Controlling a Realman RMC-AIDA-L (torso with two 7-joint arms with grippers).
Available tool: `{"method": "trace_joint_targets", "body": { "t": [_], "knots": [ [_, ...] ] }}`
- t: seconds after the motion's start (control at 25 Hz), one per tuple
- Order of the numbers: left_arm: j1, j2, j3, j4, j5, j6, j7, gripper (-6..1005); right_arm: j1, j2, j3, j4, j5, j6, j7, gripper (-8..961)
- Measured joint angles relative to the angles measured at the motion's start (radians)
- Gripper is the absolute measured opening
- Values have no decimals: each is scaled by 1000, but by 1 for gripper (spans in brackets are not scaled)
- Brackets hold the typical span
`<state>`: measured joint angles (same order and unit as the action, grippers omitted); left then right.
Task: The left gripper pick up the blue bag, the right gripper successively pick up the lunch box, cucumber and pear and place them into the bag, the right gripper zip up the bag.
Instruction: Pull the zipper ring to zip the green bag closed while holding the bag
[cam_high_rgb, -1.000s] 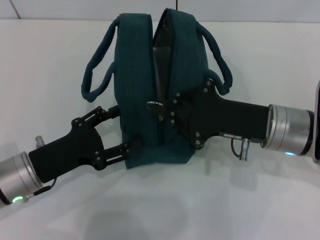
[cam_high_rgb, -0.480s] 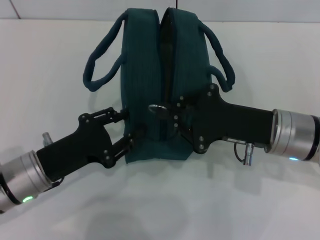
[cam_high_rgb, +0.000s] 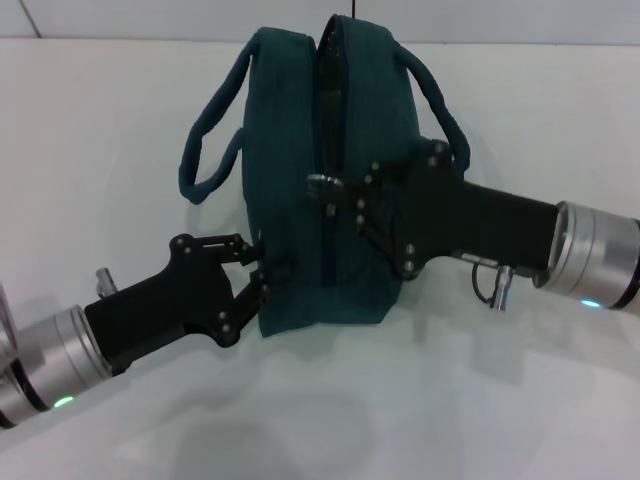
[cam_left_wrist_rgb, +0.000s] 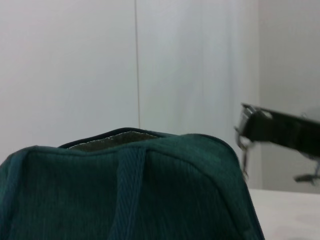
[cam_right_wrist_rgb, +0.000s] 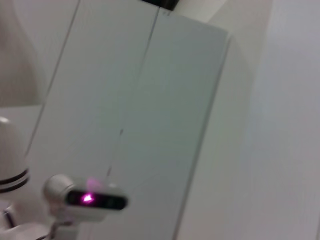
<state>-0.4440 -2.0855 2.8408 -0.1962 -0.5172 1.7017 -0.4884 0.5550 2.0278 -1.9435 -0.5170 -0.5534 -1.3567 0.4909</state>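
Next, I swing the blue bag's far end (cam_high_rgb: 365, 32) toward my right gripper before I pull the zipper shut, because the open slit (cam_high_rgb: 330, 75) runs crosswise to that gripper.
The blue bag (cam_high_rgb: 285, 150) stands upright on the white table. Its top zipper is shut on the near half and a narrow dark slit stays open at the far end. My right gripper (cam_high_rgb: 332, 190) reaches in from the right and is shut on the metal zipper pull (cam_high_rgb: 317, 182) on top of the bag. My left gripper (cam_high_rgb: 262, 266) is shut on the bag's near left corner. The left wrist view shows the bag's top (cam_left_wrist_rgb: 125, 190) and, farther off, the right gripper (cam_left_wrist_rgb: 250, 127). The lunch box, cucumber and pear are out of view.
The white table (cam_high_rgb: 100, 120) spreads around the bag. The bag's two rope handles (cam_high_rgb: 205, 150) hang out to either side. A pale wall stands behind. The right wrist view shows only wall panels and a small device with a pink light (cam_right_wrist_rgb: 92, 199).
My right gripper has drawn the zipper pull away from me along the bag's top, and the opening has narrowed. The bag has shifted slightly right. My left gripper has closed in on the near corner.
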Motion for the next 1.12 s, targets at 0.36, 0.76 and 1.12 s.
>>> {"method": "trace_joint_targets", "body": {
  "t": [0.36,0.76,1.12],
  "knots": [
    [-10,0,1,0,50,-18,70,140,-9,0,0,7,159,0,-9,6],
    [5,23,-13,-11,3,7,53,86,-37,0,-27,26,273,-34,-123,6],
    [64,-2,-14,43,-213,7,84,75,-66,0,-224,-18,460,-24,-333,6]
  ]
}}
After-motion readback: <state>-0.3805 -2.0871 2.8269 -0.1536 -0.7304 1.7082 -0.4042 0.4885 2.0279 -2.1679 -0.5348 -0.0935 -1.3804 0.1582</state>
